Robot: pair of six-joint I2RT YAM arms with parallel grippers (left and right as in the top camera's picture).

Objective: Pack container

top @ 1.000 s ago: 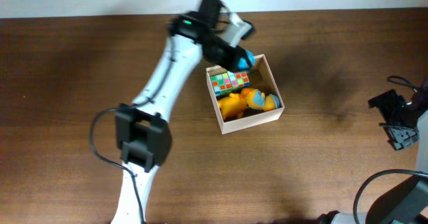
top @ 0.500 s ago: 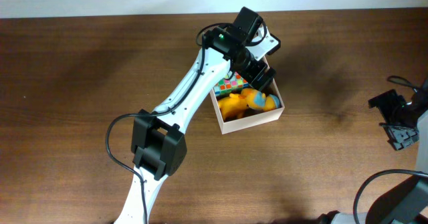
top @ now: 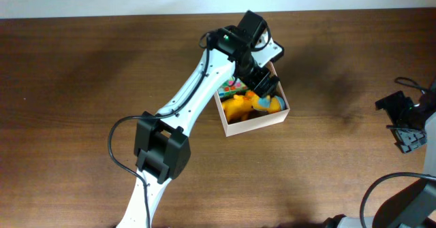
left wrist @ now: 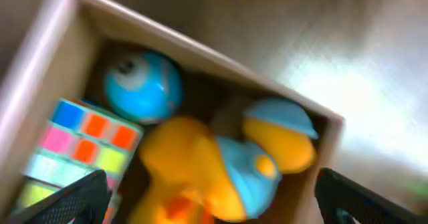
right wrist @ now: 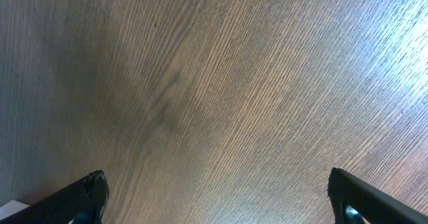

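Observation:
The container sits crooked [top: 223, 116] with the toys in it, so the robot's left gripper should move back to its near side [top: 257, 124] and turn the container straighter.
The container [top: 257, 124] is a cream-walled box on the brown table; the left wrist view shows its rim [left wrist: 200, 45] from close up. Inside lie a blue ball [left wrist: 142, 85] in a corner, a colourful puzzle cube [left wrist: 73, 144] and a yellow toy with a blue cap [left wrist: 200, 170]. My left gripper [top: 263, 79] hovers over the container's far half, open [left wrist: 214, 198], its jaws wide apart and nothing between them. It hides part of the cube from above. My right gripper [top: 403, 122] stays at the table's right edge, open [right wrist: 217, 192] over bare wood.
The left arm [top: 184, 99] stretches diagonally from its base [top: 160, 153] at the lower left to the container. A white wall borders the table's far edge [top: 136, 13]. Cables [top: 381, 187] loop near the right arm.
My left gripper swung right from the container's back left corner to above it and opened. The blue ball it carried now lies in the container. The right arm has not moved.

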